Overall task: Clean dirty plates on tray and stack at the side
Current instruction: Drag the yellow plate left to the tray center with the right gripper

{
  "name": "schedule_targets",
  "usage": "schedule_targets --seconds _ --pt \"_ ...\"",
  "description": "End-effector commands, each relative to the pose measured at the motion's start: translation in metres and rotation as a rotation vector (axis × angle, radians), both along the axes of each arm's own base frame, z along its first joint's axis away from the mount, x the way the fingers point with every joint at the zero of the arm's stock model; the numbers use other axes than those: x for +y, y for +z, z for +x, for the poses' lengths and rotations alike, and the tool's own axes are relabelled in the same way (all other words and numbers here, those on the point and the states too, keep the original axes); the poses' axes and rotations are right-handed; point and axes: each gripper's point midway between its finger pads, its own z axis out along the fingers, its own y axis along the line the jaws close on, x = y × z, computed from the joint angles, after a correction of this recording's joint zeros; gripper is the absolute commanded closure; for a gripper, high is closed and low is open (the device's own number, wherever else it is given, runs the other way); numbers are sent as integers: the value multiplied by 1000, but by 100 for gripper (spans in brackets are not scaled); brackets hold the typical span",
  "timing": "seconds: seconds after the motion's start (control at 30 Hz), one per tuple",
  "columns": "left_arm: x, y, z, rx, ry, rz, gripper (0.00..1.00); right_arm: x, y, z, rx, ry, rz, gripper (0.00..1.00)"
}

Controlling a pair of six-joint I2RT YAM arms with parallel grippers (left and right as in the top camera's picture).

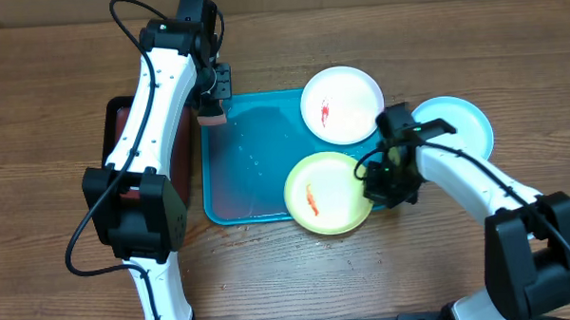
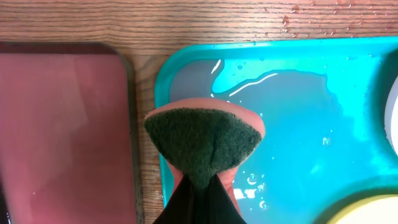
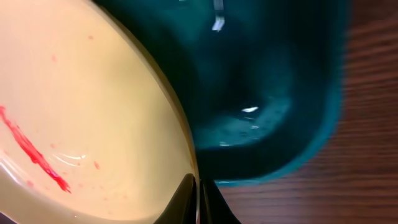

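Observation:
My right gripper needs to lay the yellow-green plate flat inside the tray and grip the plate's rim again before scrubbing, because the plate hangs over the turquoise tray's front edge.
The turquoise tray holds water. A yellow-green plate with a red-orange smear lies at its right front corner, and a white plate with a red smear lies on its far right rim. A light blue plate sits on the table to the right. My right gripper is shut on the yellow-green plate's rim. My left gripper is shut on a pink sponge with a dark green scrub face, over the tray's far left corner.
A black tray with a dark red inside lies left of the turquoise tray, under the left arm; it also shows in the left wrist view. Bare wooden table surrounds both trays.

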Motion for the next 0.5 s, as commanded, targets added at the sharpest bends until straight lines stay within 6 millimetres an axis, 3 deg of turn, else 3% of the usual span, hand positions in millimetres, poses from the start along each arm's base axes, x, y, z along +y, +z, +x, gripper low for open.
schedule_targets --seconds 0.0,0.27,0.47 --pt "4 3 1 -10 22 -6 96 28 18 21 -90 -6 39 96" --pt "4 3 1 -10 22 -6 96 85 36 55 -271 -19 155 96" --pt "4 3 1 -9 22 -5 96 114 33 72 -328 -84 214 96"
